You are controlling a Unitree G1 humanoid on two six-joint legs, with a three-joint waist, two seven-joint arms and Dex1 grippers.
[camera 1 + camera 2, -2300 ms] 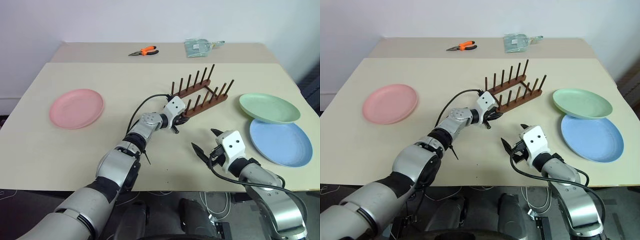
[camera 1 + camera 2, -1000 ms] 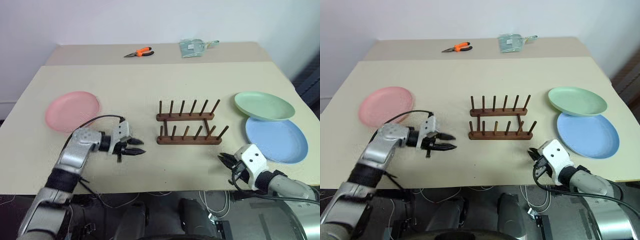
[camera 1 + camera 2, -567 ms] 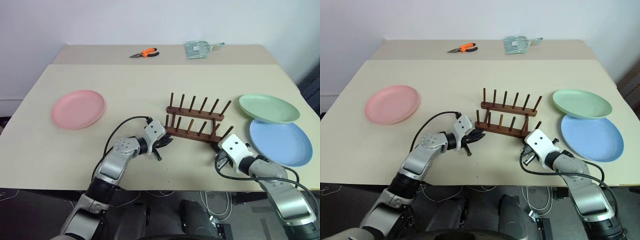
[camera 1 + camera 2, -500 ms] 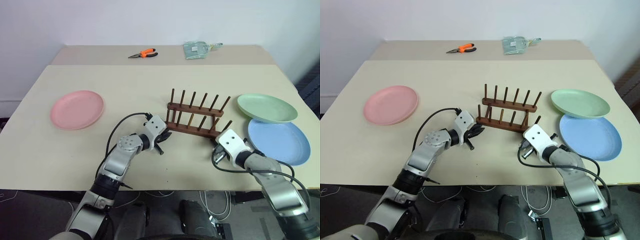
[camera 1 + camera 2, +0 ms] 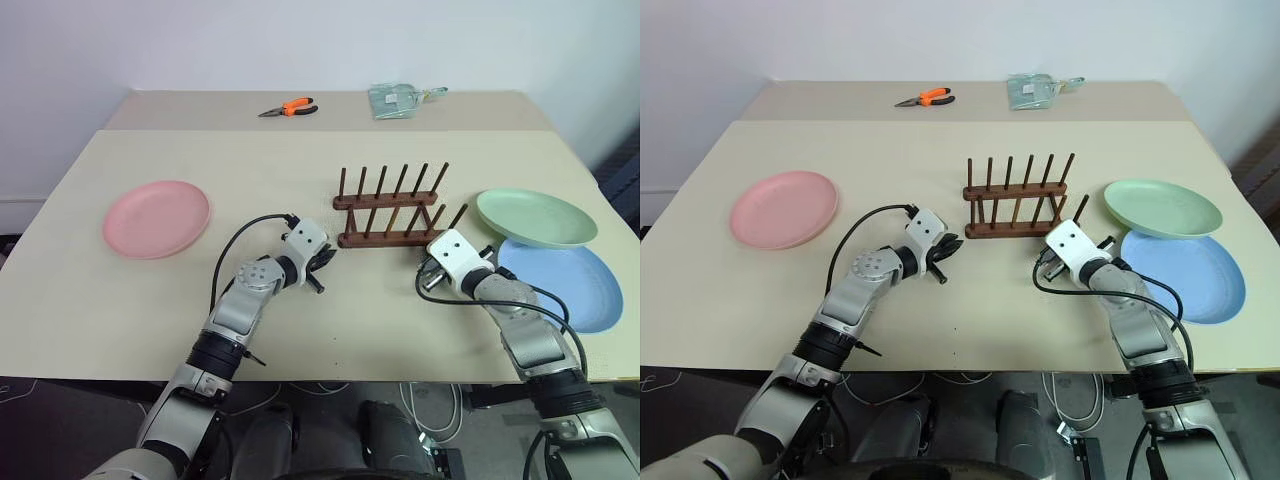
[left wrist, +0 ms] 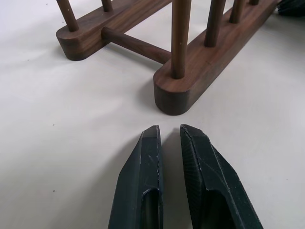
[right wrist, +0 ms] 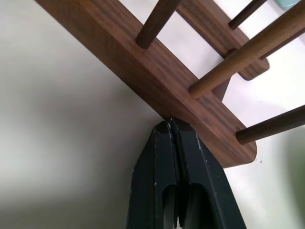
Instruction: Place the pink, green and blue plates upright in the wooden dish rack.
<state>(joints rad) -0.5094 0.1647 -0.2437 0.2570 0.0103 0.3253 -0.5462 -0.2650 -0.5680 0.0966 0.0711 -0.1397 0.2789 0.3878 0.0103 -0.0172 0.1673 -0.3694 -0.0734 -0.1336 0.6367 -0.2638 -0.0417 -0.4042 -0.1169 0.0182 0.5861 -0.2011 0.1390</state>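
My left gripper should pick up the pink plate (image 5: 157, 219) and pass it to my right gripper for the wooden dish rack (image 5: 385, 240), because the plate lies out of my right gripper's reach.
The wooden dish rack (image 5: 390, 238) stands empty at mid-table with its pegs upright. My left gripper (image 5: 325, 262) lies low at the rack's left end. Its fingers are shut with only a slit between them, just short of the near rail's rounded end (image 6: 174, 98). My right gripper (image 7: 170, 125) is shut, and its tips press against the side of the near rail (image 7: 157, 81) at the rack's right end. The pink plate (image 5: 157, 218) lies flat at the far left. On the right, the green plate (image 5: 536, 216) overlaps the back edge of the blue plate (image 5: 570, 285).
Orange-handled pliers (image 5: 288, 105) and a clear plastic bag (image 5: 400, 97) lie on the far strip of the table (image 5: 250, 160). The right arm reaches in close beside the green and blue plates.
Both grippers have come forward to the rack's ends. The rack has slid away from me and now sits square.
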